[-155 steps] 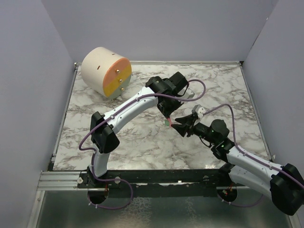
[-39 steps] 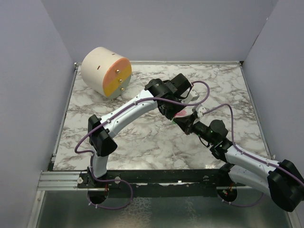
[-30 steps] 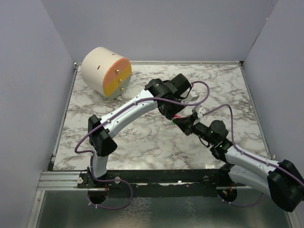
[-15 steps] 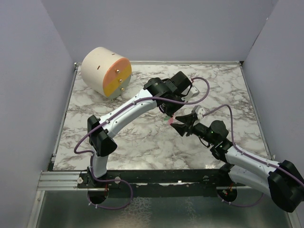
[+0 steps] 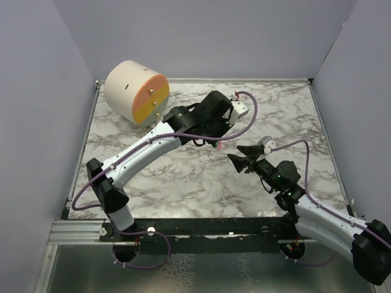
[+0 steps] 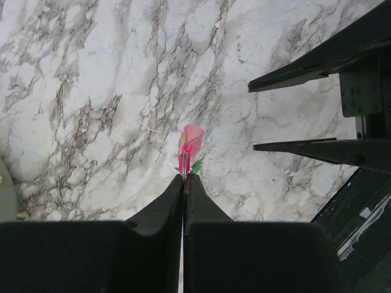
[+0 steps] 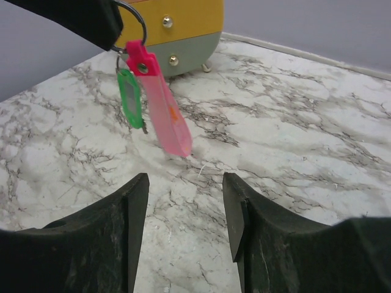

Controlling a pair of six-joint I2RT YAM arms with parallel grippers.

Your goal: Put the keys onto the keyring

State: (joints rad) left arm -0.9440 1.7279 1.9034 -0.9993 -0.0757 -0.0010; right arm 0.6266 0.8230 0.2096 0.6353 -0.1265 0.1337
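Observation:
The robot's left gripper is pinching the keyring's metal ring (image 7: 143,23), so its right gripper should grip the pink tag's lower end (image 7: 176,143) to free the ring before going to the cylinder.
In the right wrist view the keyring's thin metal ring (image 7: 138,24) is pinched by my left gripper's black fingertip (image 7: 79,18), above the marble. Its pink strip tag (image 7: 164,113) hangs down from the ring. The small green key (image 7: 129,97) hangs from the ring beside the tag. My left gripper (image 6: 184,177) is shut on the ring, with the pink tag (image 6: 190,141) and the green tag (image 6: 197,165) poking out past its tips. My right gripper (image 7: 185,189) stands open and empty, a short way in front of the keyring. From above, the left gripper (image 5: 212,139) and right gripper (image 5: 235,152) are apart.
A cream cylinder with an orange-and-yellow face and small brass knobs (image 5: 135,91) lies at the back left of the marble table (image 5: 183,177). Its face also shows behind the keyring (image 7: 183,27). Purple-grey walls enclose the table on three sides.
My right gripper has opened and drawn back from the keyring. The left arm has risen, carrying the keyring with the green tag hanging on it.

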